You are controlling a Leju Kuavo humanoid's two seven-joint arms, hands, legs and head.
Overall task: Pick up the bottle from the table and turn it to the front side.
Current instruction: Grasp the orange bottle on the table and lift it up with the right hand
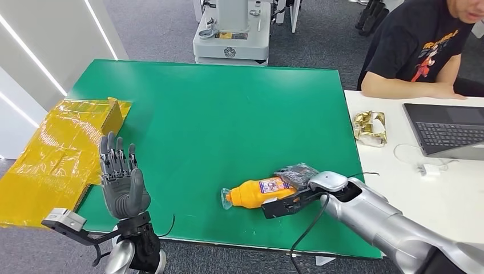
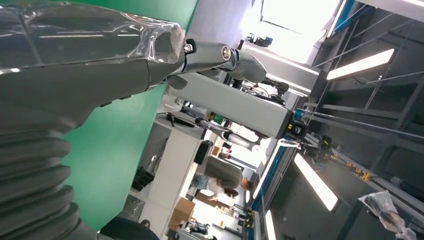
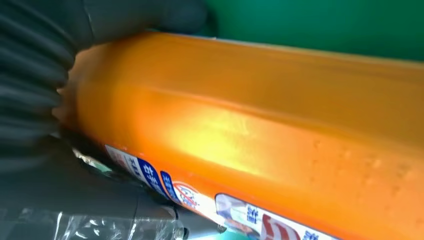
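I expect the orange bottle [image 1: 250, 194] to show a larger hidden front label when I turn it, because the label [image 1: 274, 185] facing up is a small printed block.
An orange bottle [image 1: 254, 192] with a clear cap and a white-and-blue label lies on its side on the green table [image 1: 217, 114], near the front edge, cap pointing left. My right hand [image 1: 297, 182] grips its base end, dark fingers over the top. In the right wrist view the bottle [image 3: 250, 125] is very close, with its base end in the hand [image 3: 125, 20] at the left and the label facing partly down. My left hand [image 1: 121, 180] is raised upright and open at the table's front left corner, holding nothing. The left wrist view shows that left hand [image 2: 60, 75] close up.
Yellow plastic-wrapped packaging [image 1: 57, 154] lies on the table's left end. To the right stands a white table with a laptop [image 1: 448, 128], a gold wrapper [image 1: 369, 127] and a seated person [image 1: 422, 45]. A robot base [image 1: 231, 34] stands behind the green table.
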